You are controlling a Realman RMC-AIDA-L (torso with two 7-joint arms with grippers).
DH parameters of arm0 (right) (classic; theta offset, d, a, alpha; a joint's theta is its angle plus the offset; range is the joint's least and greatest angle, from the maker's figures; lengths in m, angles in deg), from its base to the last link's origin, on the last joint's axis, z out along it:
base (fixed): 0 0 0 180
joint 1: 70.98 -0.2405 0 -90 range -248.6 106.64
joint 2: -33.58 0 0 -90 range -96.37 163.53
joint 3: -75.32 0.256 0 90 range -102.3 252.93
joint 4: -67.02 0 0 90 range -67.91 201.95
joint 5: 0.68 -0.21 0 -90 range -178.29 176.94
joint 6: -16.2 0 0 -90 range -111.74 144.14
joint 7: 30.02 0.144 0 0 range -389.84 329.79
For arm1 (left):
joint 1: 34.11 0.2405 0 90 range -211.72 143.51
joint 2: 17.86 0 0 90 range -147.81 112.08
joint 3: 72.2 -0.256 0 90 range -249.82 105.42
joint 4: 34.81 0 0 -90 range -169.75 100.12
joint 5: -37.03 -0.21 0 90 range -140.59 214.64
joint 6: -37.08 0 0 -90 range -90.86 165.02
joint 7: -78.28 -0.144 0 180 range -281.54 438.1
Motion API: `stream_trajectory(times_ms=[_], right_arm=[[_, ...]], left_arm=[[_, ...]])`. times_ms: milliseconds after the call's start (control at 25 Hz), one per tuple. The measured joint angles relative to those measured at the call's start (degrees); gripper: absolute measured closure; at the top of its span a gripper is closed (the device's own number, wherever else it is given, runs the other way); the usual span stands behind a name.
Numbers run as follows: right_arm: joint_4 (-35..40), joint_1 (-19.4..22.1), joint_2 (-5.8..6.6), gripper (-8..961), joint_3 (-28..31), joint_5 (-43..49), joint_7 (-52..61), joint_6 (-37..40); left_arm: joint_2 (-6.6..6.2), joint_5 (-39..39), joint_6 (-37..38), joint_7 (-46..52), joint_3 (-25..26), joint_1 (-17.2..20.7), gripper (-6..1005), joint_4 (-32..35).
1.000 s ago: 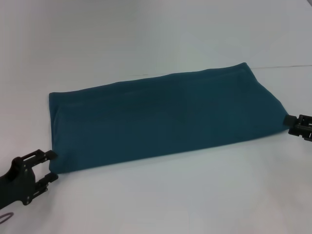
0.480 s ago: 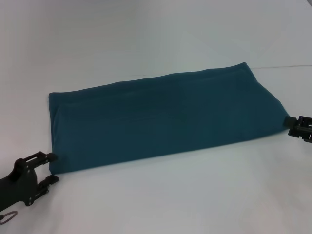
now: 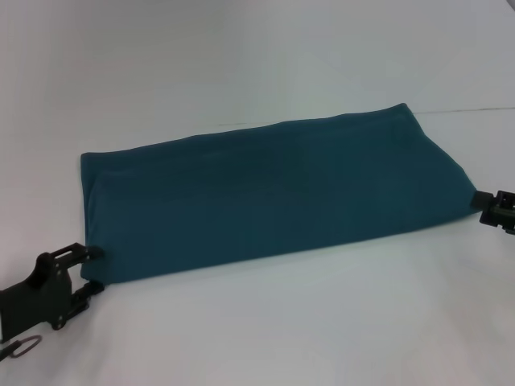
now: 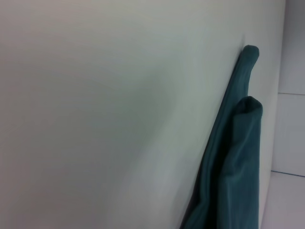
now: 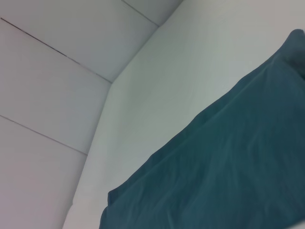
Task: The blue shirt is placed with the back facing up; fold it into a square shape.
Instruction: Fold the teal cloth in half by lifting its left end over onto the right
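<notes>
My left gripper should keep moving in over the blue shirt and close on its near edge (image 3: 122, 277). The open fingers are on both sides of the shirt's near corner (image 3: 100, 272).
The blue shirt (image 3: 273, 197) lies flat on the white table as a long folded rectangle, plain side up, running from near left to far right. My left gripper (image 3: 92, 268) is open at the shirt's near-left corner, one fingertip (image 3: 94, 251) touching the short edge and the other by the corner. The left wrist view shows the shirt (image 4: 236, 157) edge-on with its layered fold. At the right edge of the head view, my right gripper (image 3: 480, 206) is open against the shirt's near-right corner. The right wrist view looks along the shirt (image 5: 224, 176).
The white table (image 3: 265, 330) spreads around the shirt on all sides. A thin seam line (image 3: 475, 108) runs along the far right. A small metal loop (image 3: 22, 347) hangs under the left arm.
My left gripper has slid right toward the shirt's near-left corner and now touches it. The right gripper has shifted slightly right. The shirt has not moved.
</notes>
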Motion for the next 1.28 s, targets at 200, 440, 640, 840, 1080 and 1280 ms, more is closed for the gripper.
stream_trajectory(times_ms=[200,440,640,840,1080,1280], right_arm=[[0.0,0.0,0.07,348,0.1,0.0,0.0,-0.2],[0.0,-0.2,0.33,348,0.4,0.0,0.0,-0.3],[-0.1,-0.3,0.36,348,0.7,0.0,0.0,-0.3],[-0.3,-0.4,0.35,347,0.7,0.0,0.0,-1.0],[-0.9,-0.4,0.48,347,0.8,-0.2,0.0,-1.0],[-0.9,-0.4,0.51,347,0.8,-0.3,0.0,-1.3]], left_arm=[[-0.01,-0.9,-1.6,0.0,-0.2,-2.1,387,-0.8],[-0.12,-1.1,-3.5,-0.1,-1.1,-4.2,386,-1.2],[-0.34,-1.2,-4.8,-0.4,-1.4,-5.3,387,-1.2],[-0.38,-1.1,-5.2,-0.5,-2.2,-6.1,399,-1.3],[-0.52,-1.1,-4.4,-1.4,-4.6,-6.7,434,-0.9],[-0.55,-0.7,-4.0,-2.2,-5.0,-6.8,529,-0.7]])
